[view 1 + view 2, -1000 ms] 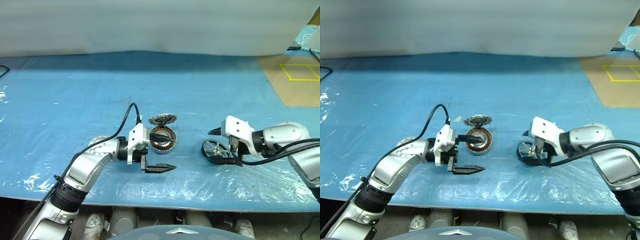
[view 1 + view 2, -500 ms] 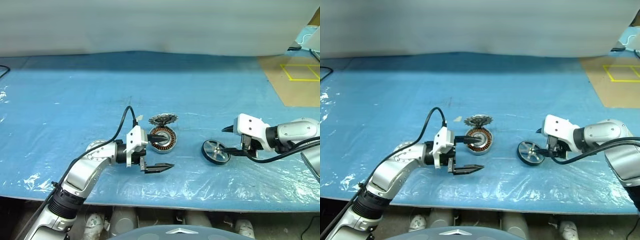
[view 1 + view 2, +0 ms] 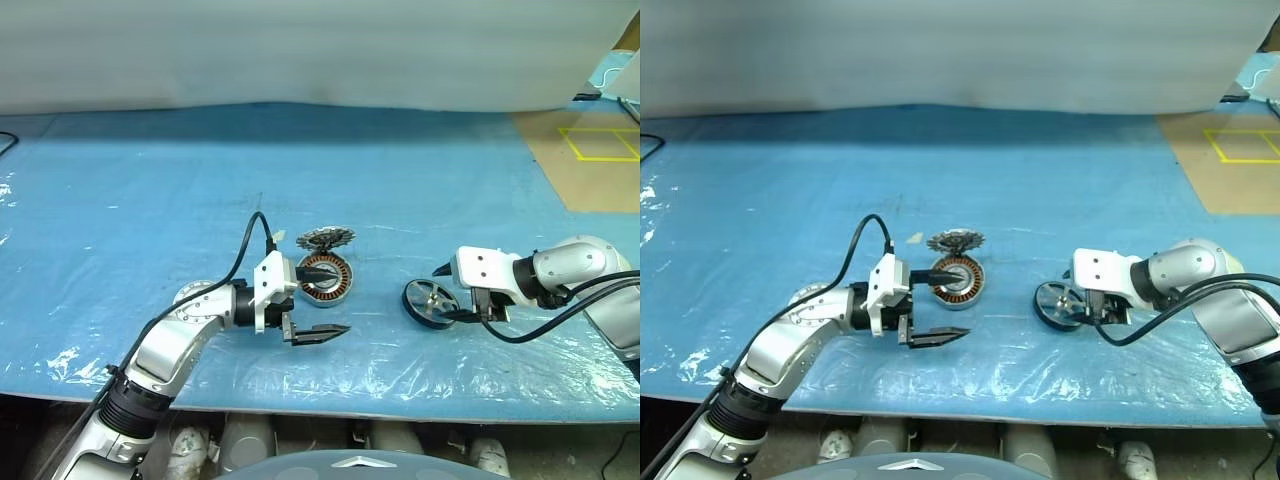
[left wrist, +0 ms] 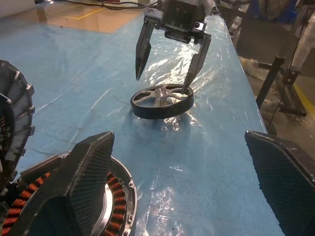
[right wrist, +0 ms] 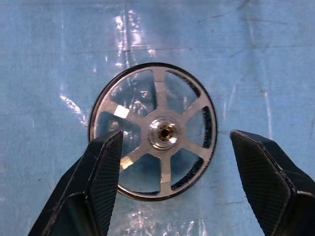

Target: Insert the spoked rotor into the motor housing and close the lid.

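The spoked rotor (image 3: pixel 430 303) has wide open gaps (image 5: pixel 195 129) between its silver spokes, so copper windings will show through it when I lower it into the housing.
The spoked rotor (image 3: pixel 430 303) lies on the blue sheet right of centre, its dark rim and silver spokes plain in the right wrist view (image 5: pixel 160 132). My right gripper (image 3: pixel 450 296) points down over it, open. Its fingers straddle the wheel: one fingertip (image 4: pixel 188 81) stands at the rim and the other is clear of it. The motor housing (image 3: pixel 325 278), with copper windings, rests at centre. The toothed lid (image 3: pixel 326 238) sits just behind the housing. My left gripper (image 3: pixel 335 303) is level and wide open, with one finger (image 3: pixel 318 270) over the housing and the other nearer the front edge.
A blue plastic sheet (image 3: pixel 150 200) covers the table, crinkled near the front edge (image 3: pixel 400 405). Brown board with yellow tape (image 3: pixel 590 160) lies at the back right. A pale wall (image 3: pixel 300 50) closes the back. A black cable (image 3: pixel 245 250) loops over my left wrist.
My right gripper swung out to the right, then came back over the rotor, rolled and tipped downward, with its jaws a little narrower. The rotor, housing, lid and left gripper kept their places.
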Tool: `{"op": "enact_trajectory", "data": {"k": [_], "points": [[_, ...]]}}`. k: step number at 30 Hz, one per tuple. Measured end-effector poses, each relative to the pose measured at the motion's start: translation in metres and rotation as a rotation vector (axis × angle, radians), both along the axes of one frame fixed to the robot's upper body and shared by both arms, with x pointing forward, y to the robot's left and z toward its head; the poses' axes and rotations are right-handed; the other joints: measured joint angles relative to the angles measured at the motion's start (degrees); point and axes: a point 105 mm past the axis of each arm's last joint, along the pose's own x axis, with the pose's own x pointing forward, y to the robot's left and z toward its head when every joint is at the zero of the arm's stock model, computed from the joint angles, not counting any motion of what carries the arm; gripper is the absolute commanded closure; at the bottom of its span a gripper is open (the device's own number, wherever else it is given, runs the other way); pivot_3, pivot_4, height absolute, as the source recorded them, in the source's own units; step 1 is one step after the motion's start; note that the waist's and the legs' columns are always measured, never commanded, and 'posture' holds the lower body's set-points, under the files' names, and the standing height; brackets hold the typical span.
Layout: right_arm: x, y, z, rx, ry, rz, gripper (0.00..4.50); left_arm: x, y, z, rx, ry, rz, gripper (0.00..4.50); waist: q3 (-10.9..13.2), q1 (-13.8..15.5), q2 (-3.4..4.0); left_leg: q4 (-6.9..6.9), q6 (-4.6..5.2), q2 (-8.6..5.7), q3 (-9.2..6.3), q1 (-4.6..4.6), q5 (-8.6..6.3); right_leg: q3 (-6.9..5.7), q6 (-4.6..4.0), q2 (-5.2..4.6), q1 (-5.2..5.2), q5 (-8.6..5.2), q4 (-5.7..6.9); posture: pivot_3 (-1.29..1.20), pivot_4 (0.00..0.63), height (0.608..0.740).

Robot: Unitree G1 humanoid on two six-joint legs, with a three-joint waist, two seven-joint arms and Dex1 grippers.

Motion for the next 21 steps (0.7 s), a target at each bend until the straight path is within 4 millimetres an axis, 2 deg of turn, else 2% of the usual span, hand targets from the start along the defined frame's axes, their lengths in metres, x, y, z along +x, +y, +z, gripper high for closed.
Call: {"op": "enact_trajectory", "data": {"k": [7, 10, 13, 15, 16, 21], "points": [[-0.004, 0.006, -0.013, -0.008, 0.04, 0.019, 0.88, 0.0, -0.003, -0.001, -0.009, -0.004, -0.003, 0.0, 0.0, -0.03, 0.01, 0.01, 0.0, 0.0, 0.0, 0.01, 0.0, 0.0, 0.0, 0.0, 0.01, 0.0, 0.02, 0.0, 0.15, 0.74], [-0.006, 0.006, -0.016, -0.018, 0.055, 0.027, 1.46, 0.001, -0.002, -0.003, -0.009, 0.002, 0.001, 0.0, -0.01, -0.02, 0.01, 0.01, 0.0, 0.0, 0.0, 0.01, 0.0, 0.0, 0.0, 0.0, 0.01, 0.0, 0.02, 0.0, 0.15, 0.74], [-0.007, 0.006, -0.017, -0.026, 0.058, 0.031, 2.58, 0.002, -0.002, -0.004, -0.008, 0.001, 0.007, 0.0, -0.01, -0.02, 0.01, 0.02, 0.0, 0.0, -0.01, 0.01, 0.0, 0.0, 0.0, 0.0, 0.01, 0.0, 0.03, 0.0, 0.15, 0.74], [-0.005, 0.006, -0.014, -0.03, 0.043, 0.034, 3.14, 0.003, -0.001, -0.005, -0.007, 0.0, 0.01, 0.0, -0.02, -0.08, -0.02, 0.02, 0.0, 0.02, -0.01, 0.11, 0.0, 0.0, -0.01, 0.01, 0.1, 0.0, 0.02, 0.0, 0.15, 0.74], [-0.004, 0.006, -0.014, -0.031, 0.04, 0.034, 3.26, 0.003, -0.001, -0.005, -0.008, -0.003, 0.01, 0.0, -0.03, -0.09, -0.04, 0.02, 0.0, 0.03, -0.01, 0.19, 0.0, -0.01, 0.0, 0.01, 0.18, 0.0, 0.02, 0.0, 0.15, 0.74], [0.003, 0.005, -0.013, -0.012, 0.033, 0.007, 3.26, 0.003, -0.001, -0.005, -0.008, -0.009, 0.011, 0.0, -0.03, -0.11, -0.04, 0.05, 0.0, 0.01, -0.01, 0.32, 0.0, 0.02, 0.01, 0.0, 0.29, -0.01, 0.03, 0.0, 0.15, 0.74]]}}
